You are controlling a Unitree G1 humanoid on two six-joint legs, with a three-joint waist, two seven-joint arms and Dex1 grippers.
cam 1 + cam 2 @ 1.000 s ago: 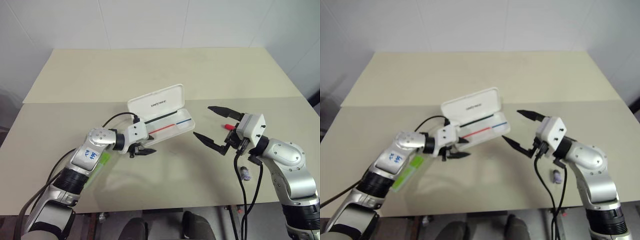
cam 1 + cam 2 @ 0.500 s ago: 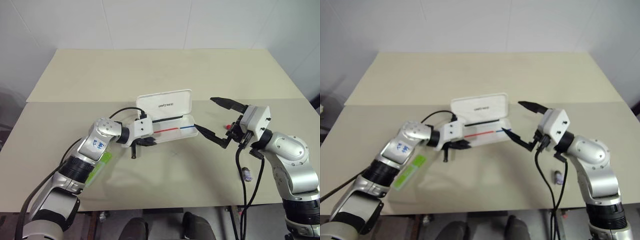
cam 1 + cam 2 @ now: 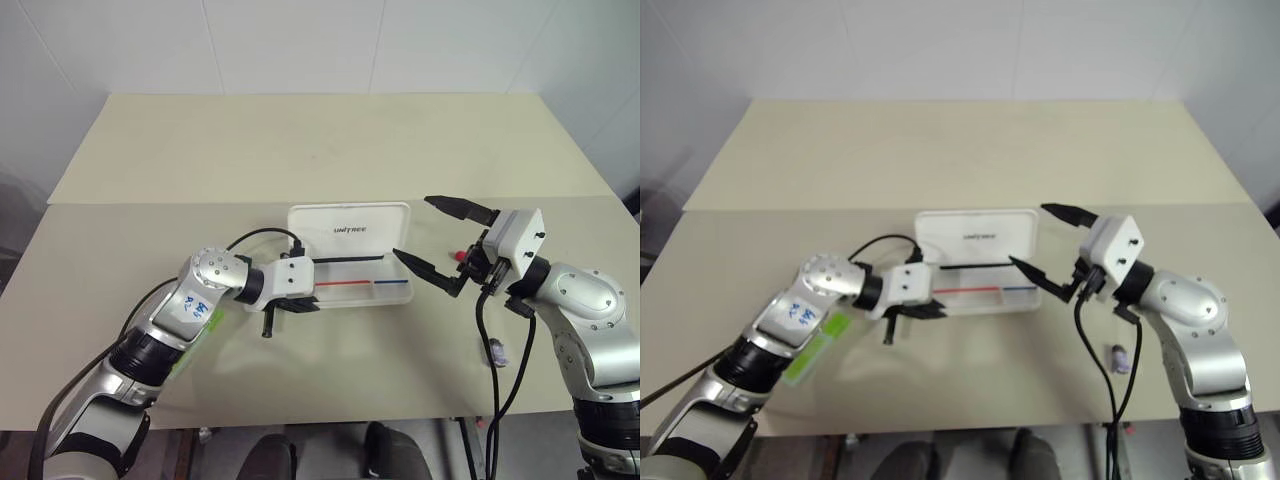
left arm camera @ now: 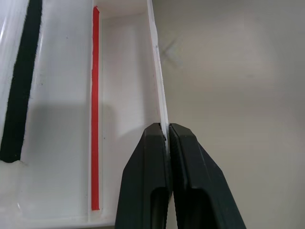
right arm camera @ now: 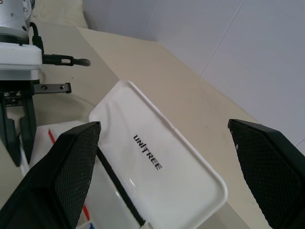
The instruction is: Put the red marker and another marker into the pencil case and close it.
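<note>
I expect the red marker (image 3: pixel 459 256) to settle lengthwise inside one long slot (image 3: pixel 348 271) when I lower it, because that slot runs between the tray's red line and black strip.
The white pencil case (image 3: pixel 350 229) lies open at mid-table, its lid raised at the back and its tray (image 4: pixel 62 143) showing red and blue lines. My left gripper (image 4: pixel 167 130) is shut on the tray's front wall, pinching the thin white rim at the tray's left end (image 3: pixel 308 303). My right gripper (image 3: pixel 436 240) hovers open just right of the case, level with the lid (image 5: pixel 157 164). Behind it, only the red cap end of the red marker (image 3: pixel 458 257) shows. The light-green highlighter (image 3: pixel 816 344) lies on the table partly under my left forearm.
A small purple-grey stub (image 3: pixel 496 351) lies on the table near the front right, under my right arm's cable. The beige table (image 3: pixel 320 150) stretches bare behind the case. Its front edge runs just below both arms.
My left gripper closed on the tray's front wall. The case then swung from slanted to square with the table's front edge and shifted right. My right gripper stayed open, hardly moving.
</note>
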